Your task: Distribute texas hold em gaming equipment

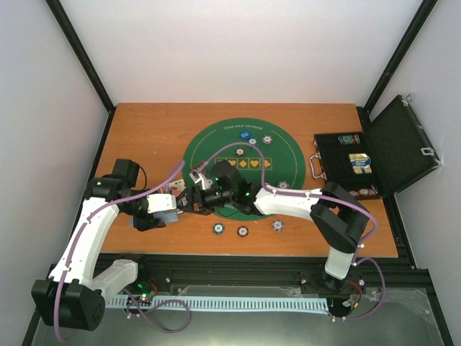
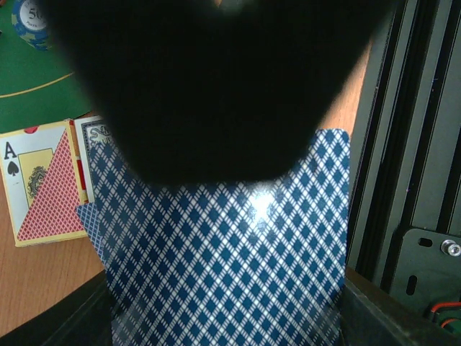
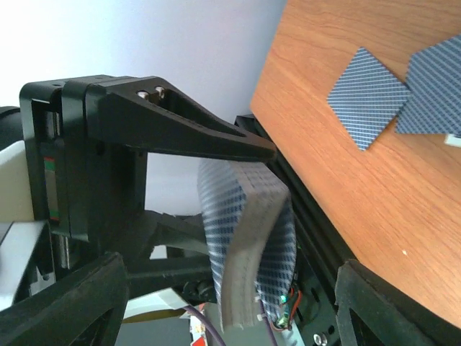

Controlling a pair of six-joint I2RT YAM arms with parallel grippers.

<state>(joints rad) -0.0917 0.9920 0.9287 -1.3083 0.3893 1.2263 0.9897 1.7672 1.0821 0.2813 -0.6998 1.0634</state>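
Observation:
An outer card stands away from the deck and faces the open fingers of the robot's right gripper, so the gripper should keep moving in until the fingers close on the card by its free edge.
My left gripper is shut on a thick deck of grey-blue-backed playing cards, held above the wood left of the green mat. In the left wrist view the deck fills the space between the jaws, and a dark blur covers the top. My right gripper is right at the deck's far end, jaws open. In the right wrist view the bent deck hangs between my wide-apart fingers. Two face-down cards lie on the wood. Striped poker chips lie near the front edge.
A round green poker mat holds yellow-faced cards and small discs. A card box with an ace of spades and a red triangle lies beside the mat. An open black case with chips stands at the right. The table's front rail is close by.

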